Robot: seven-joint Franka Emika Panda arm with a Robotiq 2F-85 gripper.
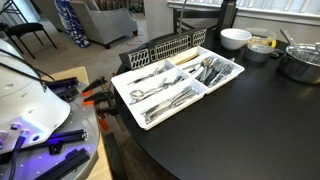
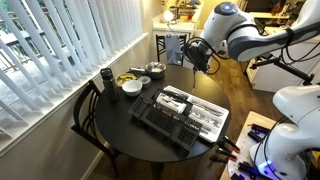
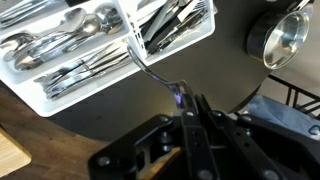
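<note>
I go on moving my gripper over the spoons and release the utensil there, with the silver utensil's far end (image 3: 131, 50) hanging free and the spoon compartment (image 1: 148, 92) open above.
My gripper (image 3: 190, 108) is shut on the handle of a thin silver utensil (image 3: 155, 78). The utensil sticks out ahead of the jaws, and its far end overlaps the edge of a white cutlery tray (image 3: 125, 28); I cannot tell what kind of utensil it is. The tray (image 1: 122, 82) has several compartments filled with forks, spoons and knives and lies on the round dark table (image 1: 250, 120). In an exterior view my gripper (image 2: 203, 58) hangs well above the table, beyond the tray (image 2: 222, 113). It is out of the picture in the exterior view taken from beside the table.
A black wire rack (image 1: 165, 48) (image 2: 160, 125) lies against the tray. A white bowl (image 1: 235, 38), a steel pot (image 1: 300, 62) (image 3: 283, 38), a yellow item (image 1: 262, 44) and a black cylinder (image 2: 105, 78) stand at the table's edge. A chair (image 2: 85, 115) and window blinds (image 2: 60, 50) are close by.
</note>
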